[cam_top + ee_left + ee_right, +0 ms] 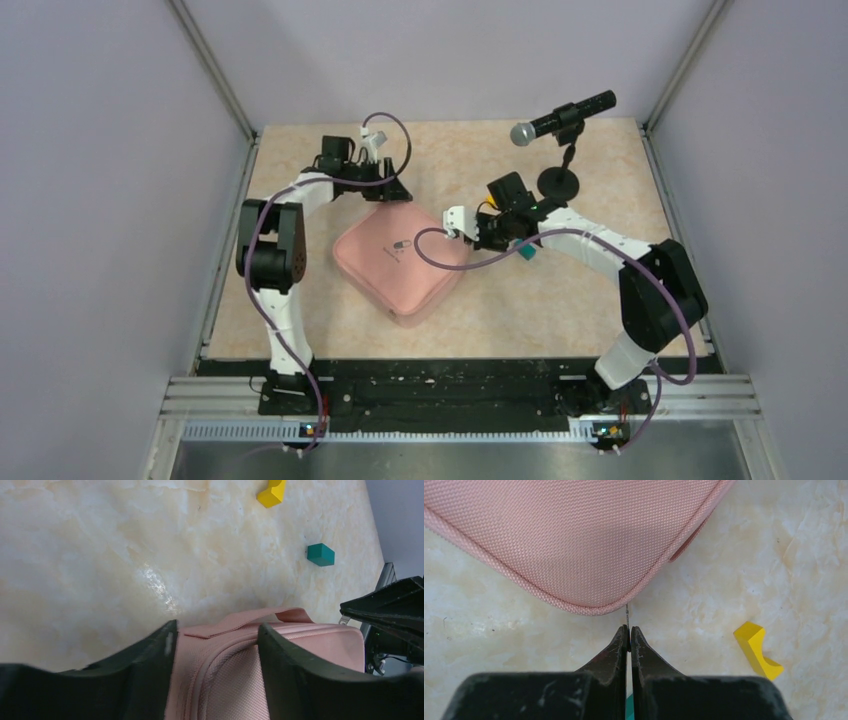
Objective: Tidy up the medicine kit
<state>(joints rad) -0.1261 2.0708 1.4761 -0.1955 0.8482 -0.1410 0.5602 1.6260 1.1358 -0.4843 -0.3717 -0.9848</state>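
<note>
The zipper pull (627, 614) sits at the kit's corner and the next side (440, 297) angles away, so the left gripper should rotate the kit before the right gripper zips it further shut.
The pink medicine kit (400, 262) lies closed in the middle of the table, pill logo on its lid. My left gripper (385, 192) is at the kit's far corner. In the left wrist view its fingers (150, 660) stand on either side of that corner (220, 680) and press the fabric. My right gripper (473, 233) is at the kit's right corner. In the right wrist view it (629, 631) is shut on a thin metal zipper pull (627, 614) that sticks out from the kit's edge (574, 535).
A teal block (527, 254) and a yellow block (756, 647) lie on the table right of the kit. A microphone (565, 115) on a round stand (558, 181) stands at the back right. Grey walls enclose the table on three sides.
</note>
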